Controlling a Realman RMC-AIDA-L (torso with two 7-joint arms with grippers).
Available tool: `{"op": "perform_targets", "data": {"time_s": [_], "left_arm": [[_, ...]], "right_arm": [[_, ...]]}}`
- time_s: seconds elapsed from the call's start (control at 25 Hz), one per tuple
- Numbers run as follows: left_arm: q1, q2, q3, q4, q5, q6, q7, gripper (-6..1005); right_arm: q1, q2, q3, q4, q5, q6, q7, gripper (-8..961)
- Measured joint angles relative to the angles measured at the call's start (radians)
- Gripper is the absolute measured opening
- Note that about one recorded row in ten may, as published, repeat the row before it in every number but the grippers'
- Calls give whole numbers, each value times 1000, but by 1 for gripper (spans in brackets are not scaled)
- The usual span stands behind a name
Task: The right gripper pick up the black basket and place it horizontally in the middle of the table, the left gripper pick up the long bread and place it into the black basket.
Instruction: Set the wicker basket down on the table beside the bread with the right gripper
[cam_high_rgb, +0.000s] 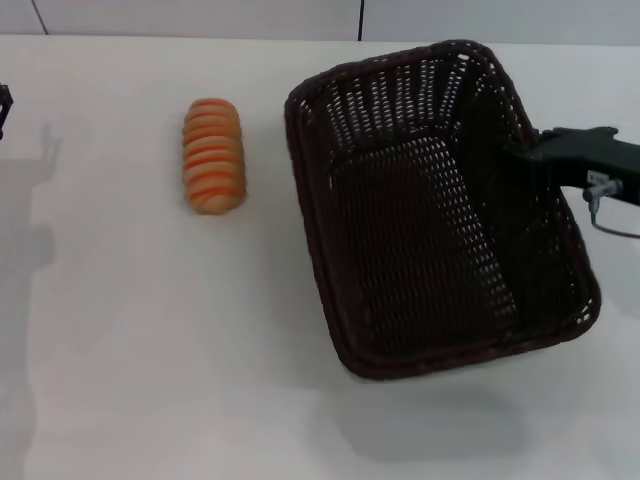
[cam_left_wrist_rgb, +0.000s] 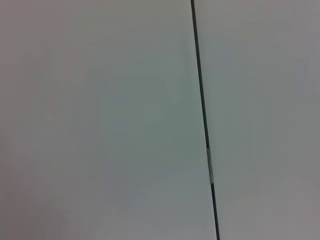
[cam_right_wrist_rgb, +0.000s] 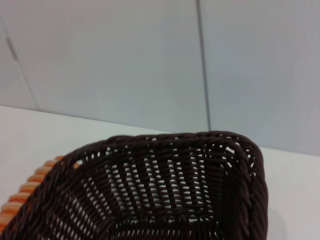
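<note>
The black basket hangs with its long side near to far; next my right gripper turns it crosswise, then lowers it to the table's middle.
The black basket hangs tilted above the right half of the white table, and its shadow falls on the table below its near end. It is empty. My right gripper comes in from the right edge and is shut on the basket's right rim. The right wrist view shows the basket's braided rim and inner wall close up. The long bread lies on the table to the left of the basket, apart from it. Its ridges show past the basket in the right wrist view. My left gripper barely shows at the far left edge.
The table's far edge meets a pale panelled wall with a dark seam. The left wrist view shows only that wall and a seam.
</note>
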Motion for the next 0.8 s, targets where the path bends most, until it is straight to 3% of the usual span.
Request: {"op": "perform_targets", "data": {"time_s": [0.16,0.32,0.48,0.52,0.8], "left_arm": [[-1,0,0,0,0,-1,0,822],[-2,-1,2,0,0,-1,-4,820],[-2,-1,4,0,0,-1,-29,817],[0,-1,5,0,0,-1,-49,817],[4,0,0,0,0,-1,-62,813]], "right_arm": [[20,-3,86,-35,145,-151,-145,290],[123,-3,297,13,334,-472,-297,255],[187,-3,386,41,345,-618,-303,222],[222,-8,424,54,345,-698,-305,217],[327,-30,501,97,346,-894,-304,202]]}}
